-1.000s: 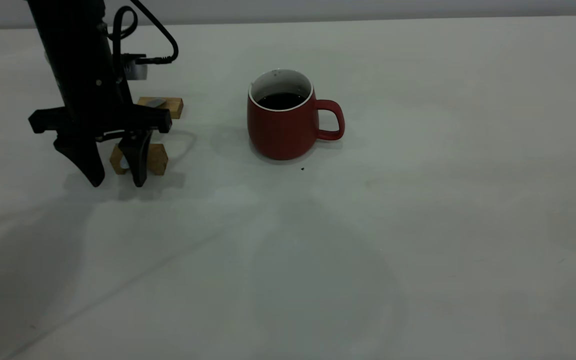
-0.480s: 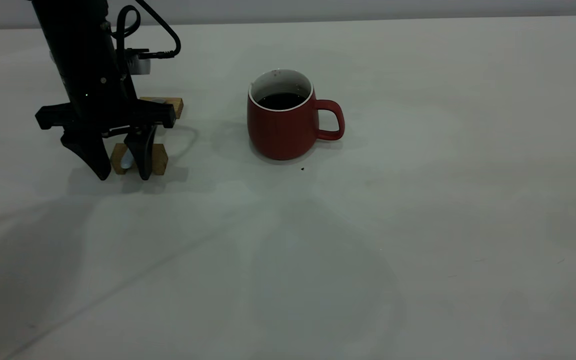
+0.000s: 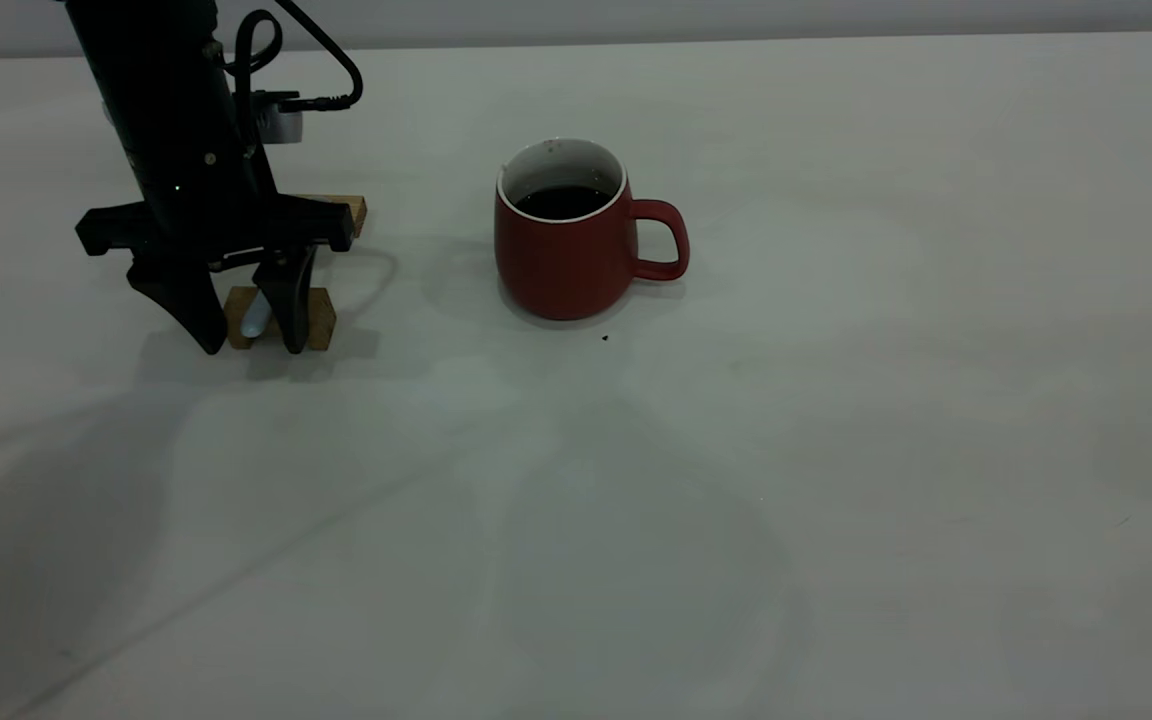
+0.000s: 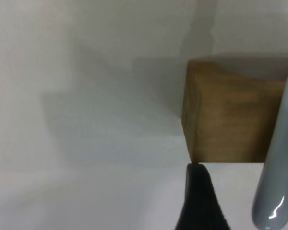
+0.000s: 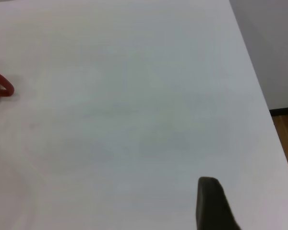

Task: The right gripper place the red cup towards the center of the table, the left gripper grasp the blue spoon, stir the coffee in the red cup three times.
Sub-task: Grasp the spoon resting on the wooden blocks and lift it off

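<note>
I expect the spoon's handle (image 3: 256, 316) to lean out over the cup's rim when I leave the blue spoon in the red cup, because the blue spoon spans both blocks (image 3: 355, 210).
The red cup (image 3: 564, 258) stands near the middle of the table (image 3: 836, 450), handle to the right, with dark coffee (image 3: 563, 201) inside. The blue spoon (image 3: 254, 316) lies across two wooden blocks, its pale handle end resting on the near block (image 3: 314, 318). My left gripper (image 3: 249, 345) is open and low over the table, one finger on each side of that handle end. In the left wrist view the handle (image 4: 278, 177) runs past the block (image 4: 228, 115), and one dark fingertip (image 4: 198, 196) shows beside it. My right gripper (image 5: 252, 203) is open above bare table far to the right; the cup's handle (image 5: 1, 90) shows far off.
A second wooden block (image 3: 344, 211) behind the left gripper carries the spoon's bowl end. A tiny dark speck (image 3: 604, 338) lies just in front of the cup. The table's right edge (image 5: 259, 91) and a strip of floor show in the right wrist view.
The left gripper has shifted slightly right and toward the near block, so its open fingers now straddle the spoon's handle end. The cup has not moved.
</note>
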